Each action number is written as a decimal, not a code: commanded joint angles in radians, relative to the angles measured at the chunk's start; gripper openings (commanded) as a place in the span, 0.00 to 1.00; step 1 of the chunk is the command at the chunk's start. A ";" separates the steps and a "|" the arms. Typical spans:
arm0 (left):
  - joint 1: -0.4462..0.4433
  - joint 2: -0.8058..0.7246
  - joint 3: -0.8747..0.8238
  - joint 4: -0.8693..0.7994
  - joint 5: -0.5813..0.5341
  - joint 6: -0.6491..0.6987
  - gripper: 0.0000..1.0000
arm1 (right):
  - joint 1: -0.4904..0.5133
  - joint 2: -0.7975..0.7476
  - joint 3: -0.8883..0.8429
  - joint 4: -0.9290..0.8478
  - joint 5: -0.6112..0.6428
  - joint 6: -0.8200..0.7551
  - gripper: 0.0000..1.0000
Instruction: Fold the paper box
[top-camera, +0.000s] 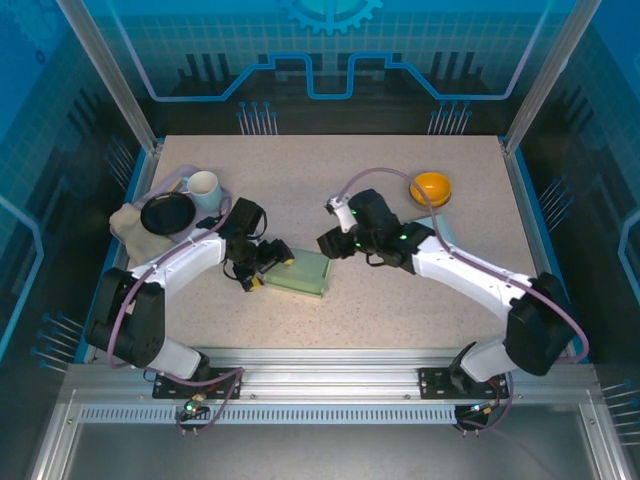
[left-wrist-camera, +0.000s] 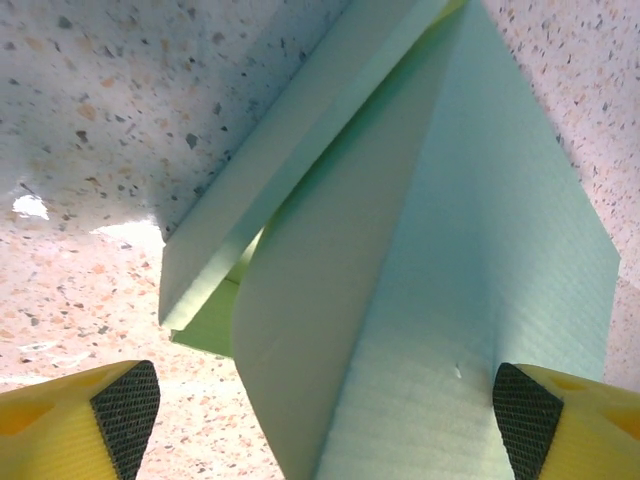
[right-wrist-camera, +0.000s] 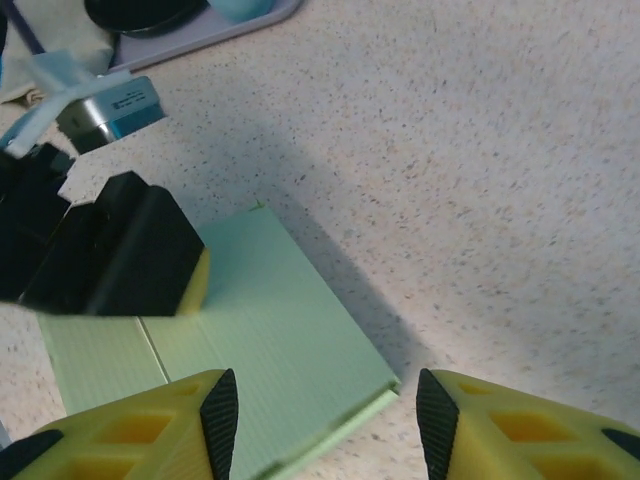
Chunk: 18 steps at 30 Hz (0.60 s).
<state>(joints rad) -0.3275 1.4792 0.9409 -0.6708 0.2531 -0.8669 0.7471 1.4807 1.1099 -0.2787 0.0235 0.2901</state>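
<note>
I should line my left gripper up with the box's loose flap (left-wrist-camera: 285, 165), since it slants across that gripper's fingers, while my right gripper steadies the box's other end (top-camera: 322, 275).
The pale green paper box (top-camera: 300, 272) stands folded up on the speckled table, slightly left of centre, its lid not quite shut. My left gripper (top-camera: 262, 268) is at its left end. In the left wrist view its jaws stand wide, the gripper (left-wrist-camera: 325, 415) straddling the box (left-wrist-camera: 430, 300), whose loose flap (left-wrist-camera: 260, 190) has lifted off to the left. The box's edge reaches the right pad (left-wrist-camera: 525, 410) and stays clear of the left one. My right gripper (top-camera: 330, 243) hovers at the box's right end. It is open (right-wrist-camera: 328, 425) over the near corner of the box (right-wrist-camera: 270, 330).
An orange bowl (top-camera: 431, 187) sits at the back right. At the back left a tray holds a white mug (top-camera: 203, 187) and a black dish (top-camera: 167, 213), beside a beige cloth (top-camera: 130, 228). The left arm's black finger housing (right-wrist-camera: 120, 255) rests over the box's far side.
</note>
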 joint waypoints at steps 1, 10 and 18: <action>-0.008 -0.030 -0.021 -0.021 -0.042 -0.021 0.91 | 0.066 0.097 0.059 -0.150 0.153 0.238 0.53; -0.010 -0.010 -0.089 0.023 -0.046 -0.020 0.91 | 0.126 0.249 0.060 -0.212 0.263 0.318 0.55; -0.010 0.068 -0.089 0.069 -0.041 0.004 0.91 | 0.086 0.323 0.031 -0.194 0.242 0.301 0.56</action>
<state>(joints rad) -0.3321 1.5097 0.8581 -0.6186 0.2279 -0.8749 0.8566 1.7752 1.1519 -0.4545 0.2569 0.5770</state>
